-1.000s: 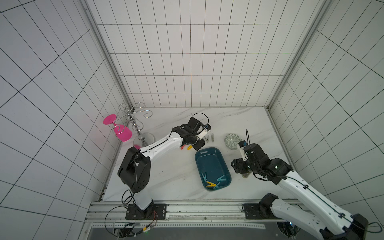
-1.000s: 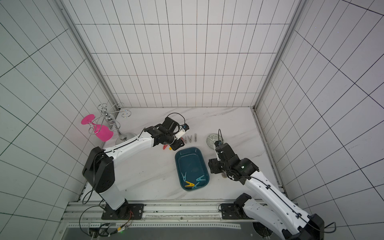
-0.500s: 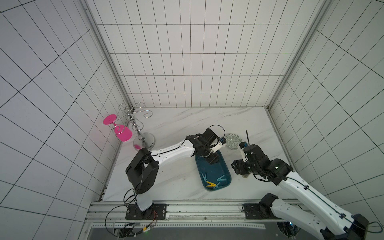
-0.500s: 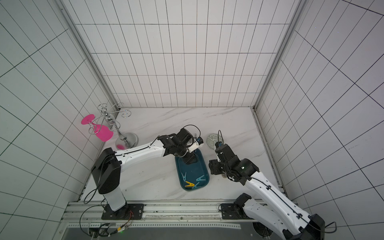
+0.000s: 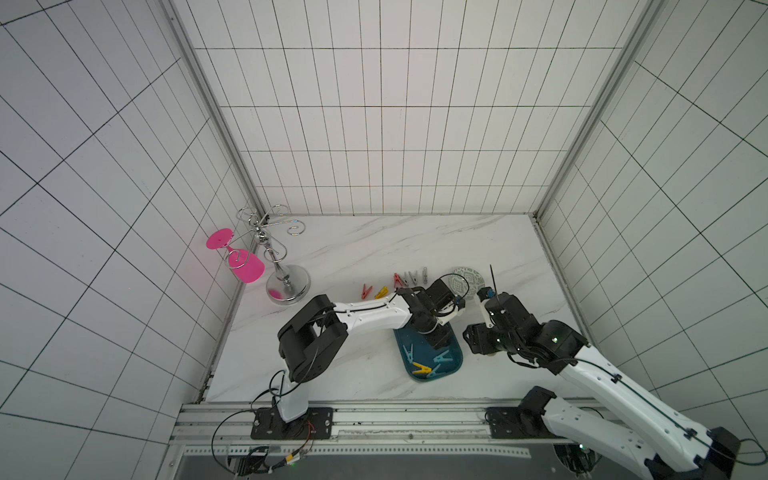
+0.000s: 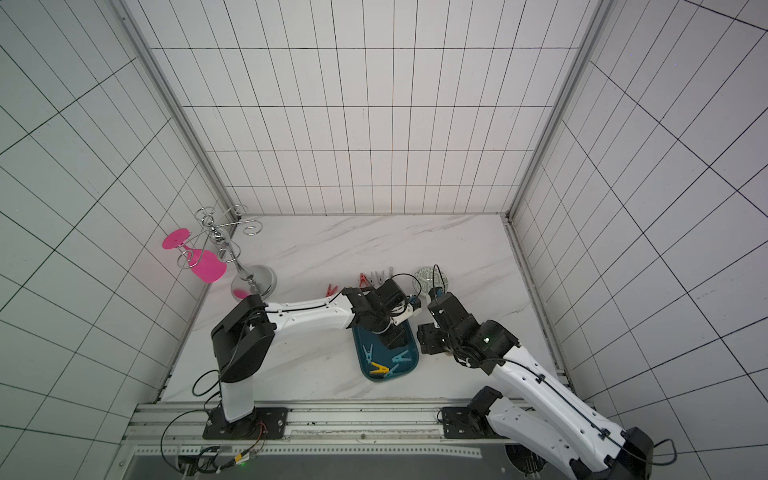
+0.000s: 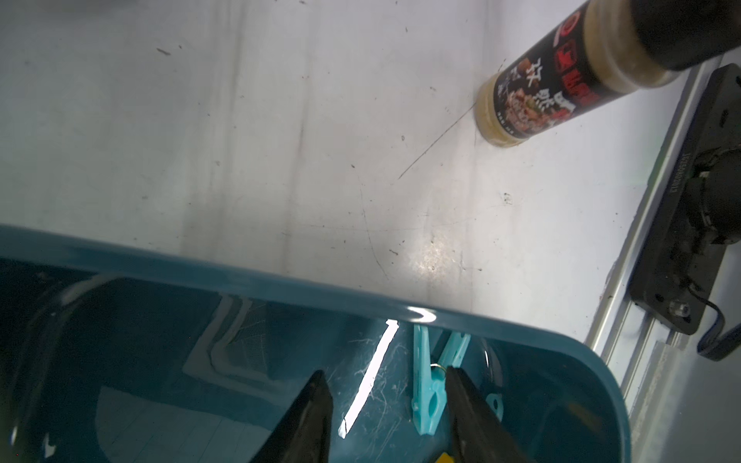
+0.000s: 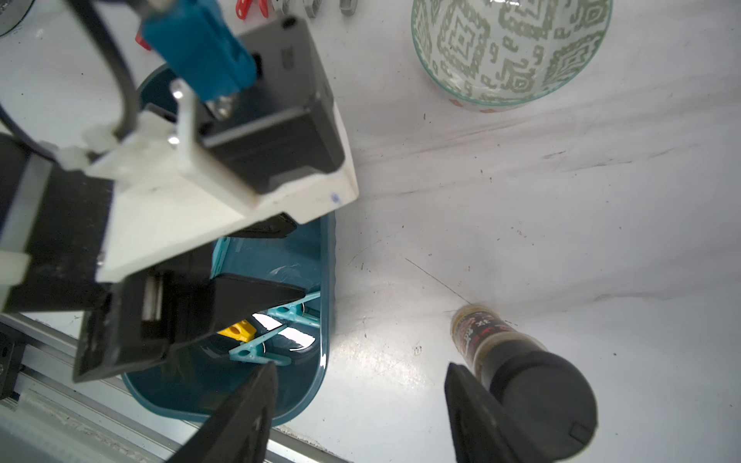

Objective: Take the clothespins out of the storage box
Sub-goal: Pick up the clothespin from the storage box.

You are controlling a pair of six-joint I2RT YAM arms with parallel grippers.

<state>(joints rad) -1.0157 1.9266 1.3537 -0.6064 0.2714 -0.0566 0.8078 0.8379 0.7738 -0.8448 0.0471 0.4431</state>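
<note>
I can see the light blue clothespin point(image 5: 442, 357) by the box's side lying lengthwise between my left gripper's open fingers, so I go on down until they are on either side of its arm point(image 7: 421, 362), before closing them.
The dark teal storage box point(image 5: 459, 353) point(image 6: 413, 353) lies at the front middle of the table. Four clothespins show in it: a yellow one point(image 5: 422, 368) and three light blue ones point(image 5: 441, 358). Several more clothespins lie on the table behind it, among them a red one point(image 5: 365, 291) and a grey one point(image 5: 413, 277). My left gripper point(image 5: 436, 338) point(image 7: 385, 373) hangs open inside the box, with a light blue clothespin point(image 7: 429, 397) lying on the box floor below its fingers and nothing gripped. My right gripper point(image 5: 478, 347) point(image 8: 359, 366) stands open over bare table right of the box.
A dark-capped spice bottle point(image 8: 481, 328) point(image 7: 533, 88) stands beside my right gripper's finger. A green-white patterned bowl point(image 5: 467, 280) point(image 8: 509, 52) sits behind the box. A chrome glass rack point(image 5: 270, 249) with a pink wine glass point(image 5: 245, 264) stands at the back left.
My left arm swung from the table behind the box, near the loose pins, forward over and down into the box. Its jaws widened a little. The right arm barely moved.
</note>
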